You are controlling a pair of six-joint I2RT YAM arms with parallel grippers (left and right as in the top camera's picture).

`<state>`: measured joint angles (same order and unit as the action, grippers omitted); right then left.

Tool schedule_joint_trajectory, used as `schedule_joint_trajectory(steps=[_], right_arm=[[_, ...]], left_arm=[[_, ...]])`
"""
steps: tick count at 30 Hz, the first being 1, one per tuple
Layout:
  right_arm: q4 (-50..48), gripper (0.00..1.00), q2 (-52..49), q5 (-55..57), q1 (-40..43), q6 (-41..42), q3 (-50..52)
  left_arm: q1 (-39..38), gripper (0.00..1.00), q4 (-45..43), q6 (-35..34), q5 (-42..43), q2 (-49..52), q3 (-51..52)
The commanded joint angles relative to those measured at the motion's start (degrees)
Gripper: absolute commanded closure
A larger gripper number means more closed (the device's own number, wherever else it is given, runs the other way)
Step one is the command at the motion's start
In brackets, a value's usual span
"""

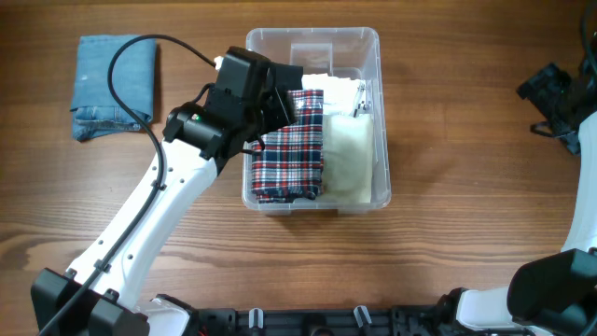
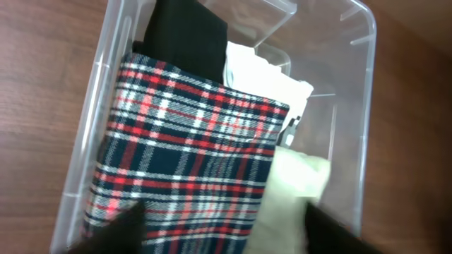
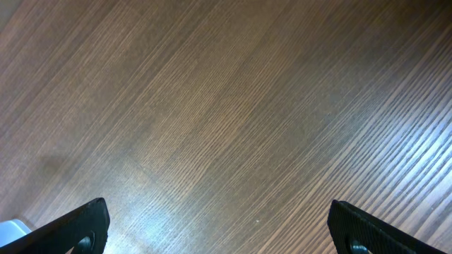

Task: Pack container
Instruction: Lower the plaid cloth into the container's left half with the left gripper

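Observation:
The plaid garment's upper edge (image 2: 212,88) lies over the black and white garments, so my left gripper needs to close and push the plaid garment down flat (image 1: 289,154).
The clear plastic container (image 1: 373,56) stands at the middle of the table. Inside lie a plaid folded garment (image 1: 291,149), a cream garment (image 1: 350,154), a white garment (image 1: 336,91) and a black one, seen in the left wrist view (image 2: 187,35). My left gripper (image 1: 280,93) hovers over the container's left side, open and empty, its fingers spread above the plaid garment (image 2: 183,162) in the left wrist view (image 2: 222,229). My right gripper (image 1: 560,103) is at the far right, open over bare wood (image 3: 219,226).
A folded blue denim garment (image 1: 114,86) lies on the table at the far left, with the left arm's black cable looping over it. The wooden table's front edge carries black mounts.

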<state>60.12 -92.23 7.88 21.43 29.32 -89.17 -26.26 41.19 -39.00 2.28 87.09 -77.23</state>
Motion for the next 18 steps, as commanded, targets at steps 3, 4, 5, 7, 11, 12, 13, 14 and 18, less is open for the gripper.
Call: schedule_joint_trajectory(steps=[3, 4, 5, 7, 11, 12, 13, 14, 18], right_arm=[[-0.11, 0.0, -0.48, -0.44, 0.24, 0.72, 0.42], [-0.11, 0.0, -0.48, -0.46, 0.24, 0.7, 0.42], [-0.11, 0.0, -0.48, -0.44, 0.24, 0.7, 0.42], [-0.11, 0.0, -0.48, -0.44, 0.24, 0.7, 0.42], [-0.11, 0.0, -0.48, -0.44, 0.24, 0.7, 0.42], [-0.11, 0.0, -0.48, -0.44, 0.24, 0.7, 0.42], [-0.11, 0.0, -0.48, -0.44, 0.24, 0.7, 0.42], [-0.11, 0.0, -0.48, -0.44, 0.24, 0.7, 0.42], [-0.11, 0.0, -0.48, -0.44, 0.24, 0.7, 0.42]], left_arm=[[-0.37, 0.96, 0.07, 2.03, -3.45, -0.07, -0.9], [-0.39, 0.96, 0.07, 3.45, -3.48, 0.09, -0.87], [-0.39, 0.96, 0.07, 4.7, -3.48, 0.2, -0.87], [-0.37, 0.96, 0.09, 6.05, -3.63, 0.81, -0.87], [-0.37, 0.96, 0.42, 6.03, -5.7, 2.99, -0.76], [-0.37, 0.96, 0.48, 6.03, -6.51, 3.96, -0.76], [-0.37, 0.96, 0.5, 6.05, -6.88, 5.03, -0.76], [-0.37, 0.96, 0.52, 6.05, -6.88, 6.4, -0.76], [-0.63, 0.96, 1.11, 6.01, -6.88, 12.2, -0.76]])
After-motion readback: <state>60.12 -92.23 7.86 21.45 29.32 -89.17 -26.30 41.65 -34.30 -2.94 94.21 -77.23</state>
